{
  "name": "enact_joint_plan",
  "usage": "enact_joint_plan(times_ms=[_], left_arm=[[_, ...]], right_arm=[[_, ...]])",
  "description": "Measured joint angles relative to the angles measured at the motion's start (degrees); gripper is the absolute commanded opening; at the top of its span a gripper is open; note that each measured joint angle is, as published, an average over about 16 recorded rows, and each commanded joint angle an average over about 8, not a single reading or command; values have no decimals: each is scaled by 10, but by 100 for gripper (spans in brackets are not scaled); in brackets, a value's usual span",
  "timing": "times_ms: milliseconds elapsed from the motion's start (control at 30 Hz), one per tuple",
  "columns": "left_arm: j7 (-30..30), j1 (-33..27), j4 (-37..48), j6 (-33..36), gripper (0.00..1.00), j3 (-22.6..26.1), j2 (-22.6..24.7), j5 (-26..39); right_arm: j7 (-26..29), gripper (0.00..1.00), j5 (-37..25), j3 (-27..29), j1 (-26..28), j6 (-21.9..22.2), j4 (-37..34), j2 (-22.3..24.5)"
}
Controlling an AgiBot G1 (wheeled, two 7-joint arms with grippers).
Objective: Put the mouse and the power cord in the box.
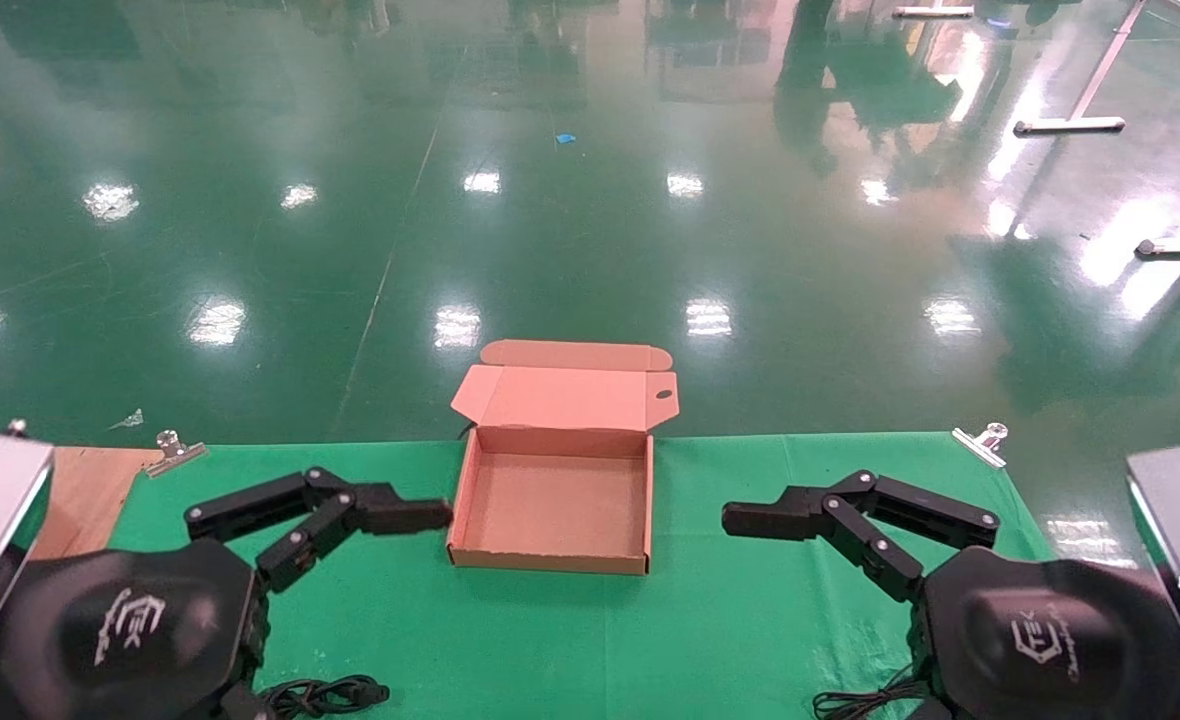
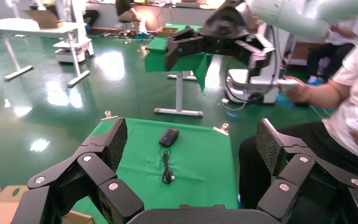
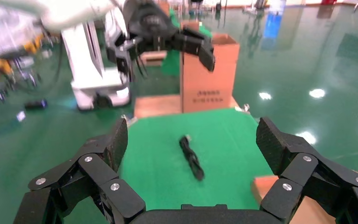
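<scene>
The power cord will stay in a bundle when I lift it into the box, because the black loops are gathered close behind its thick end.
The brown cardboard box lies open and empty at the middle of the green table, lid folded back. My left gripper hovers open just left of the box, and my right gripper hovers open just right of it. The left wrist view shows the black mouse on the cloth beyond the open left gripper, its thin cable trailing towards me. In the right wrist view the bundled power cord lies ahead of the open right gripper. The head view shows the power cord at the near left; the mouse itself is hidden there.
Binder clips pin the green cloth at the far corners. A wooden surface adjoins the table's left side, with a tall cardboard carton on it. A seated person is beside the table's right end.
</scene>
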Motion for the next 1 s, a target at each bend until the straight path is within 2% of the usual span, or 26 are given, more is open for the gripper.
enact_joint_plan(times_ms=[133, 267, 433, 600, 800, 1000], left_arm=[[0, -31, 20, 9, 100, 28, 6, 63], [6, -73, 56, 20, 100, 66, 18, 144], [25, -134, 118, 31, 100, 125, 44, 259], [60, -186, 197, 29, 100, 181, 79, 366], [114, -233, 295, 1, 100, 245, 131, 487], [166, -257, 395, -48, 100, 284, 185, 564]], right_arm=[[-20, 100, -90, -29, 37, -6, 6, -4], [-45, 100, -216, -75, 86, -14, 10, -19], [-74, 100, -385, -145, 147, -19, 2, -56], [-108, 100, -520, -207, 184, -9, -32, -103], [-163, 100, -624, -259, 196, 36, -122, -163], [-231, 100, -670, -282, 196, 107, -254, -221]])
